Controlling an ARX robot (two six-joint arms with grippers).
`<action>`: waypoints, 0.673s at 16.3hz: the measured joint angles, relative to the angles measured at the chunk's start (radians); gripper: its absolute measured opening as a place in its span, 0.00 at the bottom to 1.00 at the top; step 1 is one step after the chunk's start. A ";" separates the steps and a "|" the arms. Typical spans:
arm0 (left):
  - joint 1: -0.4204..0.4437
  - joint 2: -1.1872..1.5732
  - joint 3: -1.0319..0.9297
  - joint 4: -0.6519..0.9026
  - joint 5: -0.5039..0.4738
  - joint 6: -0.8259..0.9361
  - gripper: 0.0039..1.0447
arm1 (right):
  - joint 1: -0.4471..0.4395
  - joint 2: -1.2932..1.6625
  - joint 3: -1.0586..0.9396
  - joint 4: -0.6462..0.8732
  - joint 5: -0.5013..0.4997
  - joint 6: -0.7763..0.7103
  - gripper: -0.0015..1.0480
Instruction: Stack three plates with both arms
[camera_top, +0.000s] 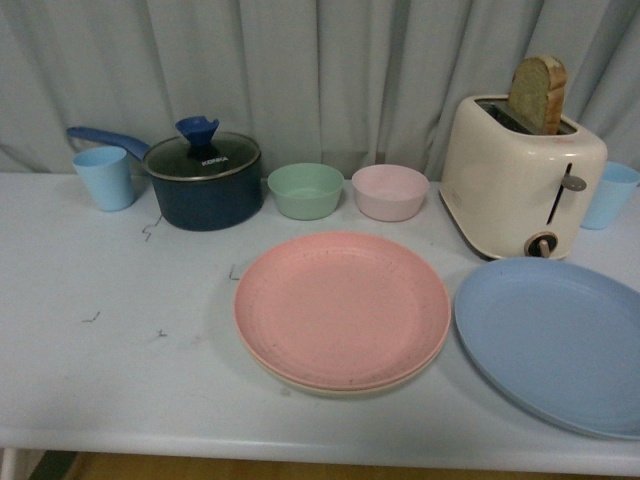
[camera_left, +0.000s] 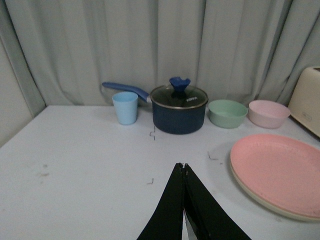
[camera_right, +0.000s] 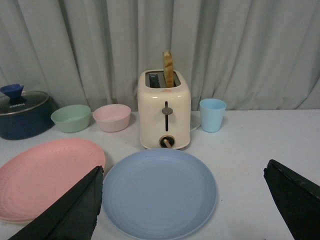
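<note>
The light blue plate (camera_top: 560, 345) should cover the pink plate's top (camera_top: 343, 310) and leave a thin edge of the pink plate in view when the robot stacks it, because both plates look equally wide.
The pink plate (camera_top: 342, 308) lies on top of the beige plate (camera_top: 300, 383) in the middle of the white table; only the beige rim shows under it. The light blue plate (camera_top: 555, 340) lies alone to the right, beside the stack. Neither arm shows in the front view. In the left wrist view my left gripper (camera_left: 183, 166) is shut and empty above bare table, left of the pink plate (camera_left: 280, 170). In the right wrist view my right gripper (camera_right: 184, 172) is open wide, with the blue plate (camera_right: 159, 192) lying between its fingers.
At the back stand a light blue cup (camera_top: 104, 177), a dark blue lidded saucepan (camera_top: 203, 180), a green bowl (camera_top: 305, 190), a pink bowl (camera_top: 390, 192), a cream toaster (camera_top: 520, 175) with bread, and a second blue cup (camera_top: 612, 193). The table's front edge (camera_top: 300, 445) is near.
</note>
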 joint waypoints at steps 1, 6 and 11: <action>0.000 0.002 0.000 -0.003 0.001 0.000 0.01 | 0.000 0.000 0.000 -0.001 0.000 0.000 0.94; 0.000 0.000 0.000 0.001 0.000 -0.002 0.36 | 0.002 0.018 0.018 -0.072 0.022 0.019 0.94; 0.000 0.000 0.000 0.001 0.000 -0.002 0.95 | -0.353 0.892 0.431 -0.043 -0.188 0.060 0.94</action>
